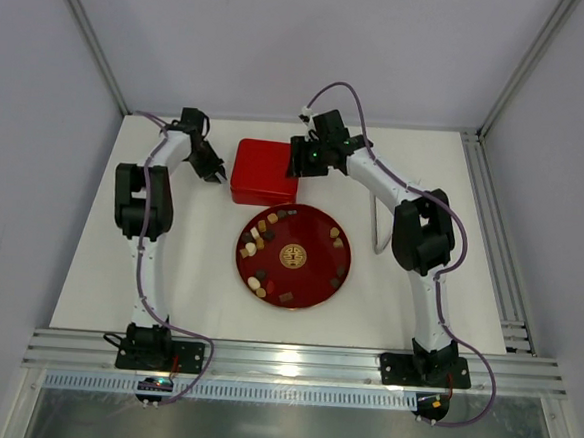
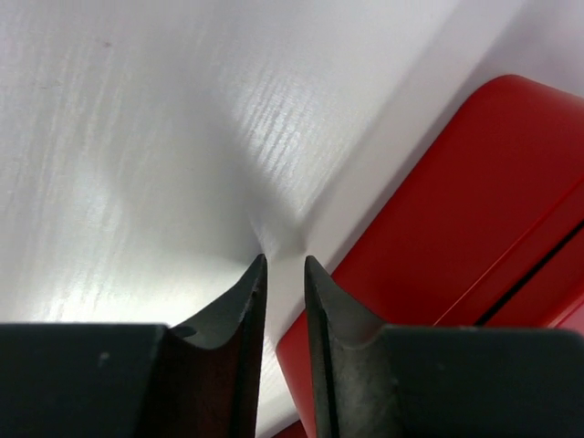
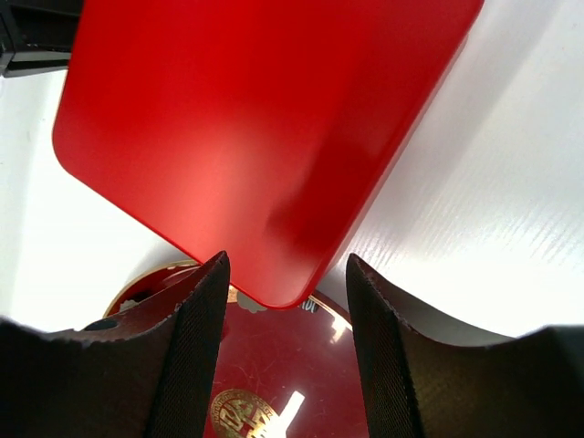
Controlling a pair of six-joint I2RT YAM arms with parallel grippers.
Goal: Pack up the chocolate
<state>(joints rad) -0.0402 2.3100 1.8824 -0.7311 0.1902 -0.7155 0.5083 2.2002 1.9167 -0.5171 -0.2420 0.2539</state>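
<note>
My left gripper's fingers are nearly closed next to the box's lower part [image 2: 447, 210], away from the lid. I should open them and move up to the lid's edge [image 2: 547, 290].
The chocolate [image 1: 262, 228] lies as several small dark, tan and cream pieces round the rim of a round red plate [image 1: 315, 243] with a gold emblem. A closed square red box [image 1: 264, 172] sits just behind the plate. My left gripper [image 1: 215, 171] is at the box's left edge, low over the table; in the left wrist view its jaws [image 2: 285, 260] stand a thin gap apart with nothing between them, the box [image 2: 474, 219] to their right. My right gripper [image 1: 301, 163] is open at the box's right side, with the box's near corner [image 3: 265, 164] showing between its fingers and the plate [image 3: 292, 365] below.
A thin white loop [image 1: 376, 230] lies on the table right of the plate, by the right arm. Metal rails [image 1: 496, 243] run along the table's right edge. White walls close the back and sides.
</note>
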